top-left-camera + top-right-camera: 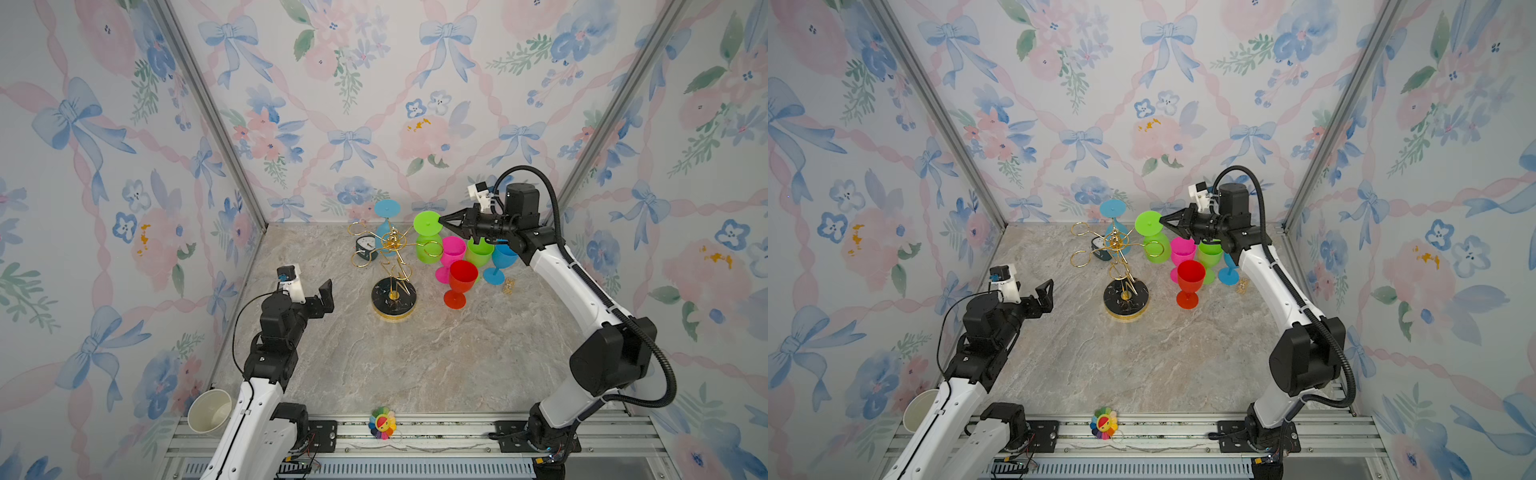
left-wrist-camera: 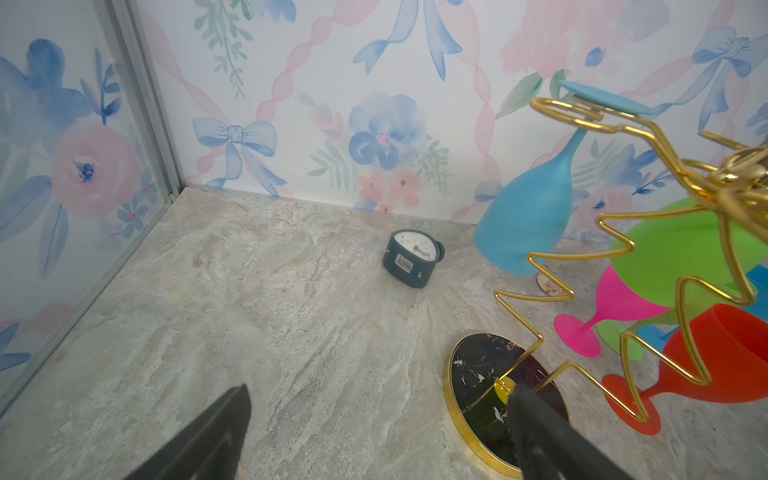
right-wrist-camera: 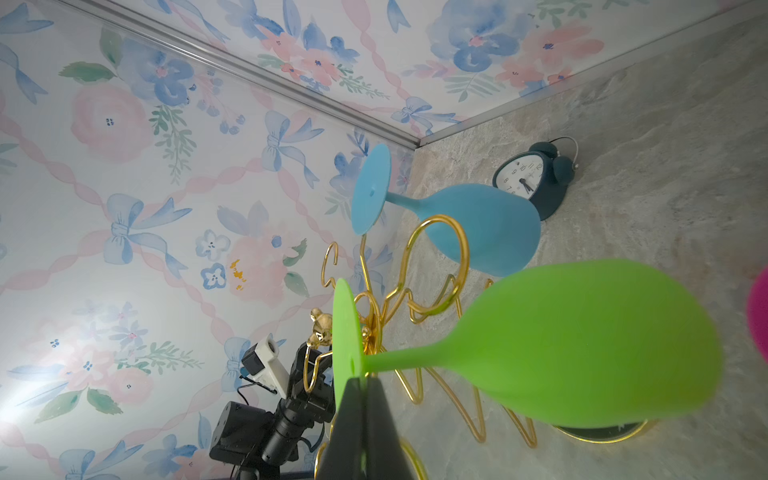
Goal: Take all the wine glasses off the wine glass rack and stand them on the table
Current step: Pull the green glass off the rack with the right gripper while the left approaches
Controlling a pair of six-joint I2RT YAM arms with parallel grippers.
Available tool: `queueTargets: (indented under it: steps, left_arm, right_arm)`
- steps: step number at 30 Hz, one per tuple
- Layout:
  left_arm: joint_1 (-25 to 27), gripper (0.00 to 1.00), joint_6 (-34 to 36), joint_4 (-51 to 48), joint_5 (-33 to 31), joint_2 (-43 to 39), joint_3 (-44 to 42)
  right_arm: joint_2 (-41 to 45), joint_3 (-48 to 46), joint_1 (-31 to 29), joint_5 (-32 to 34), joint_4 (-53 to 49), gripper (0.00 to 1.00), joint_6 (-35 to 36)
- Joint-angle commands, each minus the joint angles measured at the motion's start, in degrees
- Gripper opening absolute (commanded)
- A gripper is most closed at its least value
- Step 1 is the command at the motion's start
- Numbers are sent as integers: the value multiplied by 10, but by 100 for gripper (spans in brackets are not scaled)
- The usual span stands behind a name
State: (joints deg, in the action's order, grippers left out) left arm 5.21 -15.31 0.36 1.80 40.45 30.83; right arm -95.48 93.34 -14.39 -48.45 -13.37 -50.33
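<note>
The rim (image 1: 417,223) opposite my right gripper is clear, so my left gripper keeps going in until it closes on the green wine glass's foot (image 1: 428,223).
The gold wire wine glass rack (image 1: 394,297) (image 1: 1126,299) stands at the back middle of the table on its round black base (image 2: 478,374). A green wine glass (image 1: 428,245) (image 3: 582,340) hangs upside down beside one of its looped arms. My right gripper (image 1: 442,222) (image 1: 1163,220) (image 3: 363,382) is shut on the edge of its round foot (image 3: 343,332). Whether the stem still sits in a loop I cannot tell. A blue wine glass (image 1: 384,230) (image 2: 523,220) hangs upside down on a rear arm. My left gripper (image 1: 326,295) (image 2: 380,390) stands open and empty, left of the rack's base.
Pink (image 1: 452,249), green (image 1: 480,251), blue (image 1: 500,259) and red (image 1: 461,278) glasses stand upright right of the rack, below my right arm. A dark alarm clock (image 1: 366,247) lies behind the rack. A paper cup (image 1: 210,411) and a flower toy (image 1: 382,423) sit at the front.
</note>
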Motion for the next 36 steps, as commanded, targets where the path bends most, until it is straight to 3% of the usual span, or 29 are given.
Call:
queueTargets:
  steps: [1, 8, 15, 21, 26, 32, 36]
  left_arm:
    - [-4, 98, -6, 16, 47, -10, -9]
    - [-3, 98, -14, 15, 167, -12, 6]
    - [13, 97, 2, 15, 343, -2, 50]
    - [86, 98, -15, 15, 408, 3, 89]
    - [127, 97, -73, 15, 476, 25, 147]
    - [191, 94, -122, 48, 492, 63, 192]
    - [256, 91, -179, 165, 505, 102, 197]
  right_arm:
    - [31, 0, 10, -3, -21, 0, 25]
    - [76, 7, 28, 76, -116, 0, 121]
    - [125, -29, 52, 87, -100, 0, 135]
    - [202, -67, 38, 139, -117, 0, 241]
    - [269, -100, 0, 190, -158, 0, 340]
    - [343, -147, -26, 191, -149, 0, 373]
    - [383, -162, -46, 185, -140, 0, 389]
